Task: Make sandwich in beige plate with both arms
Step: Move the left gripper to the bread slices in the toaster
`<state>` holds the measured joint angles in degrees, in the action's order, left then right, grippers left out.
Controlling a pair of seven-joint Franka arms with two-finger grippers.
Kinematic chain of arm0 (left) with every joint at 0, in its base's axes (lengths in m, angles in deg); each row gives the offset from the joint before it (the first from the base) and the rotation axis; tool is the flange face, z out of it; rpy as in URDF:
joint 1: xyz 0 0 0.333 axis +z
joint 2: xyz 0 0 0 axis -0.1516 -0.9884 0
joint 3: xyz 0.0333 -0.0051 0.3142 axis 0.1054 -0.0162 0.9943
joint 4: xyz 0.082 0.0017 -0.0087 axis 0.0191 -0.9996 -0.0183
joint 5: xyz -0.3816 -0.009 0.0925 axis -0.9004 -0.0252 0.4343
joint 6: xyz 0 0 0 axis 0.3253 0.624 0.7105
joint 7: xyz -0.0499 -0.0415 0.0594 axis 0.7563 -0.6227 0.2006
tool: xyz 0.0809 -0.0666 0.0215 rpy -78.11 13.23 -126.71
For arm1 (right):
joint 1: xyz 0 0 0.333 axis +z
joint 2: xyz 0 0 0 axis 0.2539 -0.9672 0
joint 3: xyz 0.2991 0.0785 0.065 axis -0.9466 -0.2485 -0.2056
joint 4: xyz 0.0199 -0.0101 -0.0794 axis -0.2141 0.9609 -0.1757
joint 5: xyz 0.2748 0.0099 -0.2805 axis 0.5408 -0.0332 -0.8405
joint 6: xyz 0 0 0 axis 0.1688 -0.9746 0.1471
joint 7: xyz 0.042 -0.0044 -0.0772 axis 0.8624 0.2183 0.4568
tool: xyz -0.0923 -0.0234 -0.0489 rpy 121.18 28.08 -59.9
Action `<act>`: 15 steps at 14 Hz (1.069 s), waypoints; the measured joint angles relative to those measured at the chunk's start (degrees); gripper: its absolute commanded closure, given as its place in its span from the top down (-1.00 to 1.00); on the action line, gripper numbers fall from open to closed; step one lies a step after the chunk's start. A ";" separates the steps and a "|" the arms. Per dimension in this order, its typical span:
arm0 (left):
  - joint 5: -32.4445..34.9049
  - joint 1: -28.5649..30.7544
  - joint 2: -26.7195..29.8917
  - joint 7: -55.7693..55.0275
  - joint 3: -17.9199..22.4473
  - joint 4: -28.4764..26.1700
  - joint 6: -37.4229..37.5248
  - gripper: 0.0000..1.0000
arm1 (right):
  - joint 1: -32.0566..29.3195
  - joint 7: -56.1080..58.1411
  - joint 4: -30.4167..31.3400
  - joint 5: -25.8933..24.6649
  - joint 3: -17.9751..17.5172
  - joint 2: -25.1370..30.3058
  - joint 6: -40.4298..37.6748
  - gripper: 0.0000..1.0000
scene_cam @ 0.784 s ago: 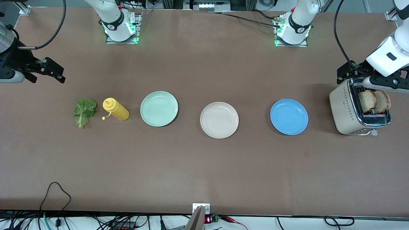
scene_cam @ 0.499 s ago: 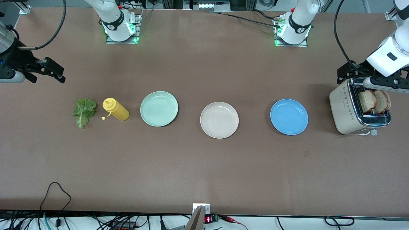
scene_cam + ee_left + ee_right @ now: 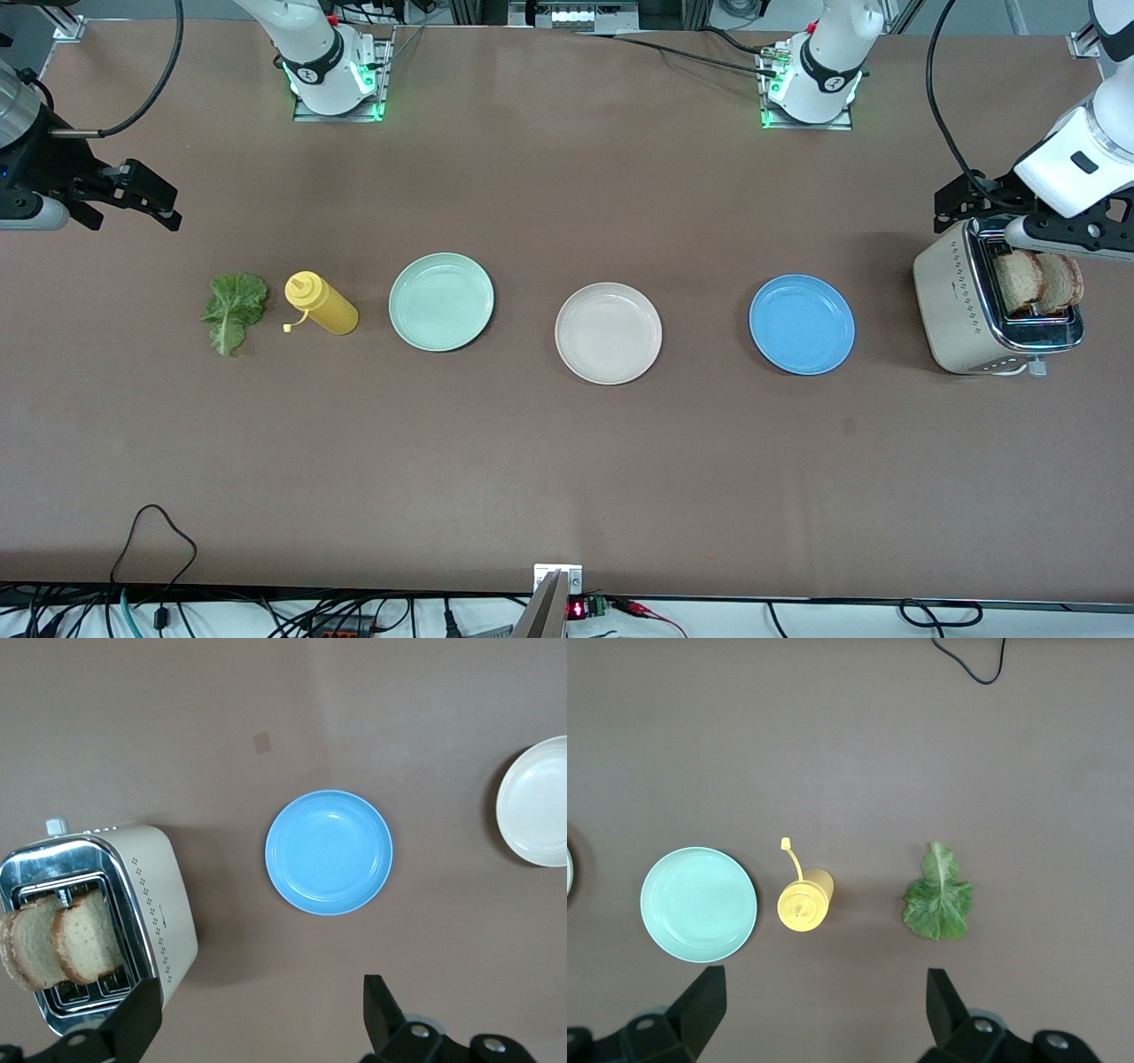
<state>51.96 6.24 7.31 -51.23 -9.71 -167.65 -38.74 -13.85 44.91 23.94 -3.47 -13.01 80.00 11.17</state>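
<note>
The slice nearer the blue plate (image 3: 1018, 280) will slide out by itself when the robot lifts it, because the bread slices stand tall in separate toaster slots (image 3: 1027, 315).
The beige plate (image 3: 608, 332) sits empty at the table's middle; its edge also shows in the left wrist view (image 3: 537, 802). Two bread slices (image 3: 1036, 281) stand in the toaster (image 3: 961, 306) at the left arm's end, and show in the left wrist view (image 3: 62, 939). The lettuce leaf (image 3: 234, 310) lies at the right arm's end and shows in the right wrist view (image 3: 939, 899). My left gripper (image 3: 961, 199) (image 3: 261, 1005) is open and empty, up over the table beside the toaster. My right gripper (image 3: 159, 202) (image 3: 824, 997) is open and empty, up over the table near the lettuce.
A yellow squeeze bottle (image 3: 321, 304) stands between the lettuce and a mint green plate (image 3: 441, 301). A blue plate (image 3: 802, 323) sits between the beige plate and the toaster. A black cable (image 3: 155, 532) loops at the table's near edge.
The left arm's hand has shifted very slightly over the toaster. The right arm and the things on the table have not moved.
</note>
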 measured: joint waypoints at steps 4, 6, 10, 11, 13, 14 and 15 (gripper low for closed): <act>0.00 0.33 -0.90 -0.08 0.22 0.24 3.24 1.00 | 0.01 0.00 0.00 0.00 0.00 -0.01 0.00 1.00; 0.01 1.89 -3.52 -0.10 0.47 0.94 3.37 1.00 | 0.01 0.00 0.05 -0.03 0.00 -0.06 0.00 1.00; 0.73 7.55 -9.59 0.18 0.67 3.66 3.49 1.00 | 0.01 0.00 0.13 -0.04 0.00 -0.21 -0.01 1.00; 2.84 8.85 -10.53 0.53 0.69 3.80 3.50 1.00 | 0.00 0.00 0.22 -0.04 0.00 -0.24 -0.26 1.00; 9.56 10.22 -12.22 1.99 0.70 3.85 3.53 1.00 | 0.00 0.11 0.89 -0.04 0.01 -0.31 -2.10 1.00; 11.40 10.56 -12.95 2.59 0.69 3.86 3.54 1.00 | -0.01 0.66 1.42 -0.02 0.04 -0.35 -2.57 1.00; 12.23 11.07 -13.62 3.44 0.69 3.86 3.53 1.00 | -0.01 2.30 1.97 0.01 0.12 -0.38 -2.71 1.00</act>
<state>64.19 17.31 -6.31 -47.80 -9.02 -163.80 -35.21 -13.86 47.21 25.91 -3.46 -12.89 79.62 8.46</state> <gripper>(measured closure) 0.000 0.000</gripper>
